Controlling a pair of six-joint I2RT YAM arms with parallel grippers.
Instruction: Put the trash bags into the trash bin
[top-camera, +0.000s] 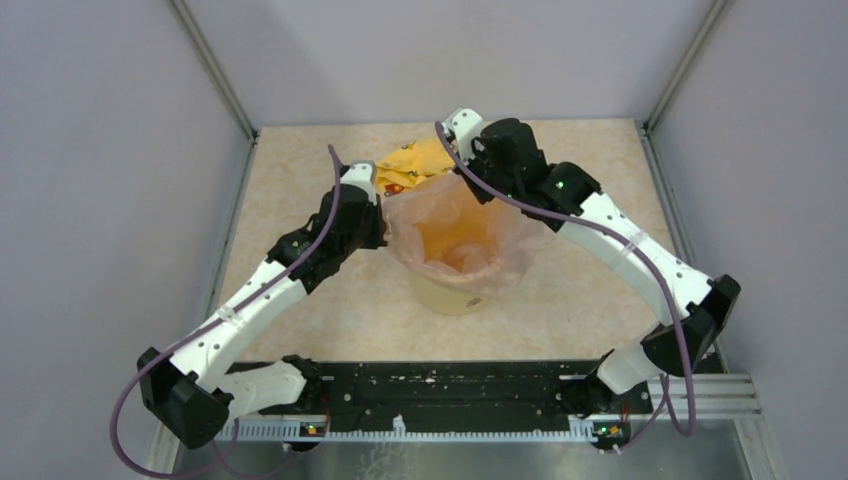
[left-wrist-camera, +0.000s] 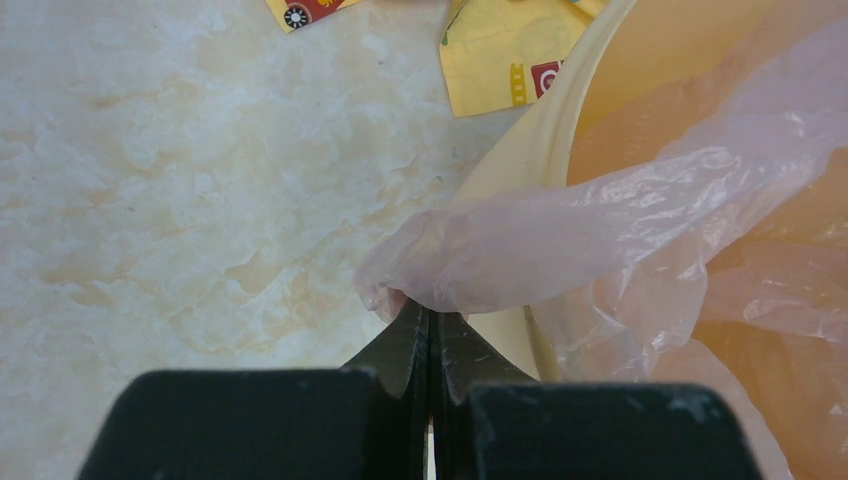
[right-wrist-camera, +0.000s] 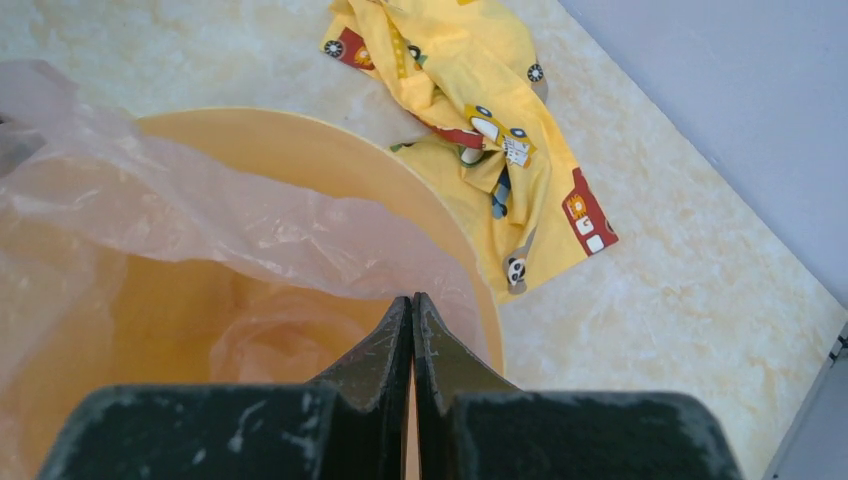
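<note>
The bag's opening (top-camera: 456, 230) is stretched open across the bin, so my right gripper goes on pulling the bag's far edge over the bin's far rim (right-wrist-camera: 438, 198) until the bag's edge hangs outside.
The pale pink trash bag (top-camera: 455, 222) hangs open inside and over the rim of the pale yellow trash bin (top-camera: 455, 296) at the table's middle. My left gripper (top-camera: 385, 228) is shut on the bag's left edge, just outside the bin's rim; in the left wrist view the bag (left-wrist-camera: 560, 235) bunches at the gripper's (left-wrist-camera: 432, 312) closed tips beside the bin (left-wrist-camera: 535, 150). My right gripper (top-camera: 478, 170) is shut on the bag's far right edge; in the right wrist view it (right-wrist-camera: 412, 298) pinches the bag (right-wrist-camera: 200, 210) over the bin's rim (right-wrist-camera: 300, 135).
A crumpled yellow printed cloth (top-camera: 410, 165) lies on the table just behind the bin; it also shows in the right wrist view (right-wrist-camera: 480, 130) and in the left wrist view (left-wrist-camera: 500, 60). Grey walls enclose the table on three sides.
</note>
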